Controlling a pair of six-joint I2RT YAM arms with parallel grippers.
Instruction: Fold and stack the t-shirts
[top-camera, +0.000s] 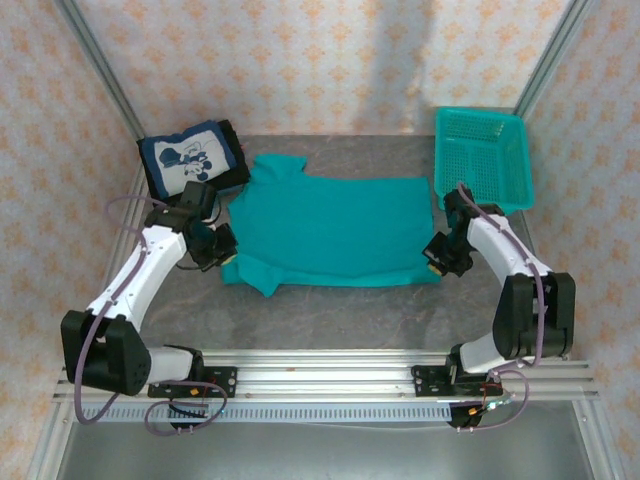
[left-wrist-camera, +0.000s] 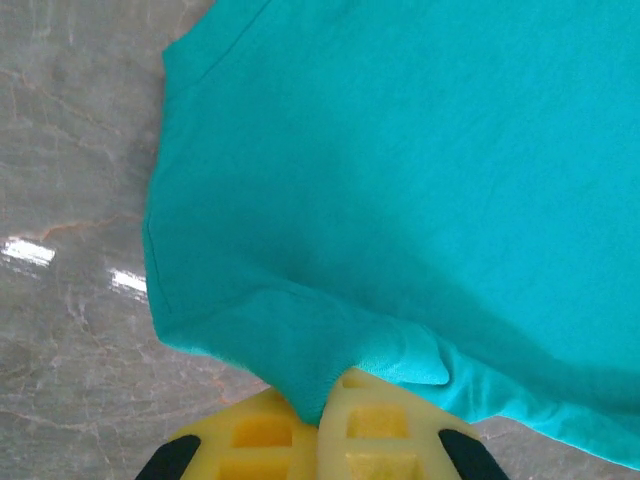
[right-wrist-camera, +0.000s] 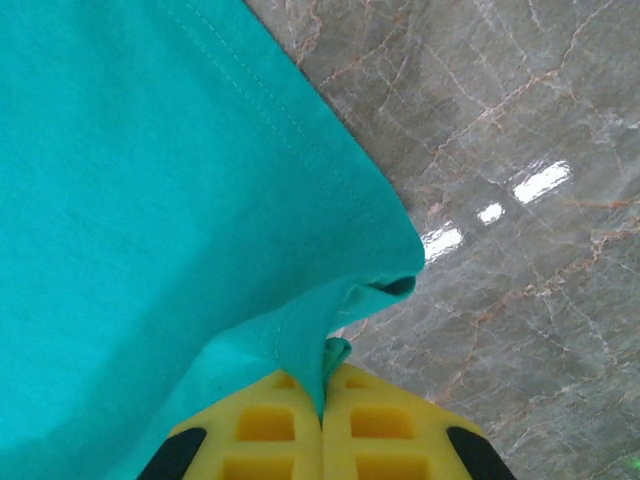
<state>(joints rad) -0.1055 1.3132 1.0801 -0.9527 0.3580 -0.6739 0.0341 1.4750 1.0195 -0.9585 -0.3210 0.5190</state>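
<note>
My right gripper keeps folding the teal t-shirt over, since it lies flat ahead of its held corner (right-wrist-camera: 312, 350), and will let go once that corner rests on the cloth (top-camera: 412, 242).
A plain teal t-shirt (top-camera: 330, 228) lies spread across the middle of the table, its near edge folded over. My left gripper (top-camera: 222, 250) is shut on the shirt's near left corner; in the left wrist view the cloth (left-wrist-camera: 400, 180) is pinched between the yellow fingers (left-wrist-camera: 380, 425). My right gripper (top-camera: 436, 258) is shut on the near right corner, where the teal hem (right-wrist-camera: 300, 350) runs into the closed yellow fingertips (right-wrist-camera: 375, 425). A folded navy t-shirt (top-camera: 190, 158) with a white cartoon print sits at the back left on top of a black t-shirt (top-camera: 232, 150).
A teal plastic mesh basket (top-camera: 482, 157) stands at the back right, close behind the right arm. Grey marbled tabletop (top-camera: 330, 315) lies bare in front of the shirt. Patterned walls and metal posts enclose the table on three sides.
</note>
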